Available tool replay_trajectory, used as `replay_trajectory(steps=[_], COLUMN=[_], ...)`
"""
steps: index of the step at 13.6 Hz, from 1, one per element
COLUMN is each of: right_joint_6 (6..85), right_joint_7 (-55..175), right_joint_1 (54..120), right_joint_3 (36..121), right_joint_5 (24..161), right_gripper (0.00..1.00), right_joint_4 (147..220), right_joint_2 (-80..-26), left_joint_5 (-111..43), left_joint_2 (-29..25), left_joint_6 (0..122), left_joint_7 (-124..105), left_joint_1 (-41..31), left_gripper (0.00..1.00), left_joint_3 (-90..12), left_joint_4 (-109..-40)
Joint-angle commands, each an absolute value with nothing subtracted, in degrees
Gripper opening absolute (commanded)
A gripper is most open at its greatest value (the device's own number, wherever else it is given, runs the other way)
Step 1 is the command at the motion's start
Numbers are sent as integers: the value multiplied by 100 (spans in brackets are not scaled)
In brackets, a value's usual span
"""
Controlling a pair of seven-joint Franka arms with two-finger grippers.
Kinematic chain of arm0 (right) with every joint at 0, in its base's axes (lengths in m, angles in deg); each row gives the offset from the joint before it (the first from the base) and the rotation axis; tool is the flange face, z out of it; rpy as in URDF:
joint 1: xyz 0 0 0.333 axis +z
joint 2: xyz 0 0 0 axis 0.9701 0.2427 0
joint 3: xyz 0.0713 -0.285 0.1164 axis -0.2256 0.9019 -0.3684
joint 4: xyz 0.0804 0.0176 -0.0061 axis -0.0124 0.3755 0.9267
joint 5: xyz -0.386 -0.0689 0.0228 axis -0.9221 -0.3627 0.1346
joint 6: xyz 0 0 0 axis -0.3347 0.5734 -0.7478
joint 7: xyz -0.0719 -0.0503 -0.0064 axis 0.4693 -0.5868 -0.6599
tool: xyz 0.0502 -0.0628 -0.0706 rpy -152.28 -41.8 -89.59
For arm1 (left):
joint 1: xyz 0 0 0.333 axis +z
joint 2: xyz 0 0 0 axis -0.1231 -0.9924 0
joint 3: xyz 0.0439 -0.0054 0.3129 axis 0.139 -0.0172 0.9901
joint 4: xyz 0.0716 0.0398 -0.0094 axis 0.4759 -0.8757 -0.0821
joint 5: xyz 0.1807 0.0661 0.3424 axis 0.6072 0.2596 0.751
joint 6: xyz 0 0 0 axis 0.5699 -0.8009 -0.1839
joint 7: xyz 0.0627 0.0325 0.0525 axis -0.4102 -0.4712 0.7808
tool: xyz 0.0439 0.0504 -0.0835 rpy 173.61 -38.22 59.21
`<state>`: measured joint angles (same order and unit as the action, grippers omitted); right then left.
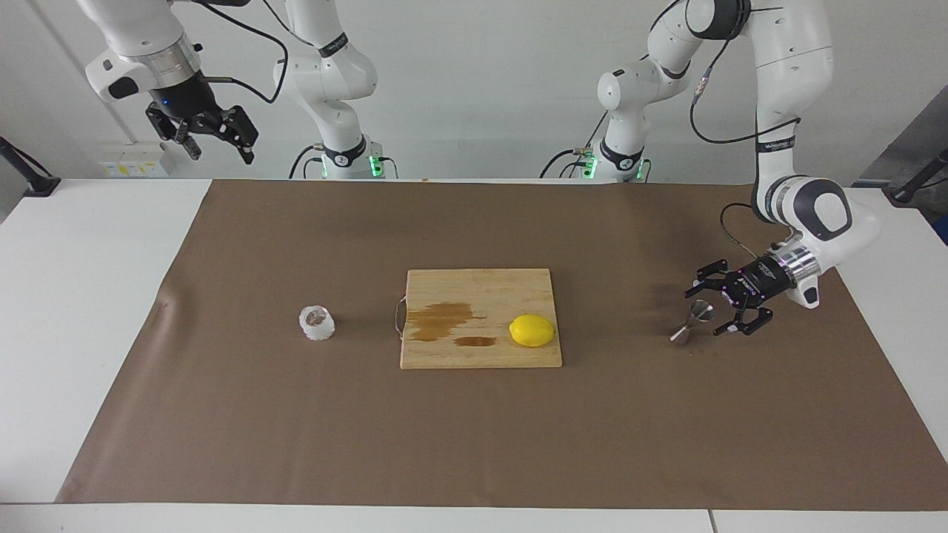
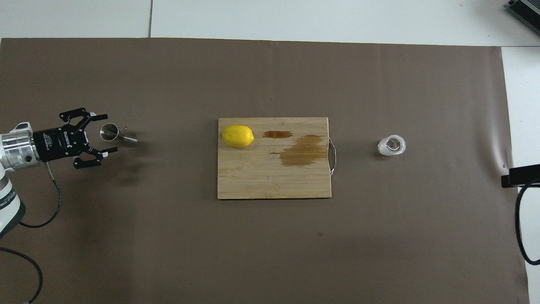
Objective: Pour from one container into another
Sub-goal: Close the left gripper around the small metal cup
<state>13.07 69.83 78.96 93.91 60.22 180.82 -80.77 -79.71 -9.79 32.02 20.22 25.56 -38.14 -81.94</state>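
A small speck (image 2: 126, 128) sticks out beside the jigger's cone, so I expect to find more specks hidden behind the steel jigger (image 2: 109, 132) when I lift it.
The small bumpy glass cup (image 1: 317, 323) (image 2: 392, 145) stands on the brown mat toward the right arm's end, beside the board's handle. The steel hourglass jigger (image 1: 691, 323) (image 2: 119, 136) stands on the mat toward the left arm's end. My left gripper (image 1: 710, 307) (image 2: 108, 132) lies sideways low over the mat, open, with its fingertips on either side of the jigger's upper cone and not closed on it. My right gripper (image 1: 220, 148) hangs open high above the right arm's end of the table, with nothing in it.
A wooden cutting board (image 1: 481, 285) (image 2: 253, 177) lies in the middle of the mat, with a yellow lemon (image 1: 532, 330) (image 2: 237, 136) and dark wet stains (image 1: 441, 320) on it. A metal handle sticks out toward the glass cup.
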Motion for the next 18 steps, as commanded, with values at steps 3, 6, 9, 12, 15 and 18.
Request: replay_trajectory(steps=[3, 6, 9, 12, 15, 18], right_joint_6=[1201, 1201, 1201, 1201, 1201, 1201], right_joint_7=[6904, 6904, 6904, 6904, 6904, 6904], right_joint_1=[7859, 7859, 7859, 7859, 7859, 7859], right_joint_3=[9364, 9364, 9364, 9364, 9364, 9364], right_joint_5=[5998, 5998, 5998, 5998, 5998, 5998], right_gripper=[100, 100, 100, 100, 100, 100], right_joint_4=[18040, 18040, 18040, 18040, 18040, 18040], right_joint_2=[-8095, -8104, -8104, -8104, -8104, -8104], left_joint_5=[-8119, -8119, -8128, -8181, -8181, -8181], left_joint_2=[-812, -812, -812, -812, -812, -803], left_joint_6=[3386, 3394, 3403, 3403, 3395, 3342], left_joint_7=[1914, 1914, 1914, 1922, 1922, 1905], left_joint_1=[2482, 2456, 2447, 2439, 2447, 2447], left_gripper=[98, 92, 90, 83, 32, 0], left_joint_3=[-3771, -3771, -3771, -3771, -3771, -3771], left_joint_4=[-8417, -8426, -8417, -8426, -8426, -8400])
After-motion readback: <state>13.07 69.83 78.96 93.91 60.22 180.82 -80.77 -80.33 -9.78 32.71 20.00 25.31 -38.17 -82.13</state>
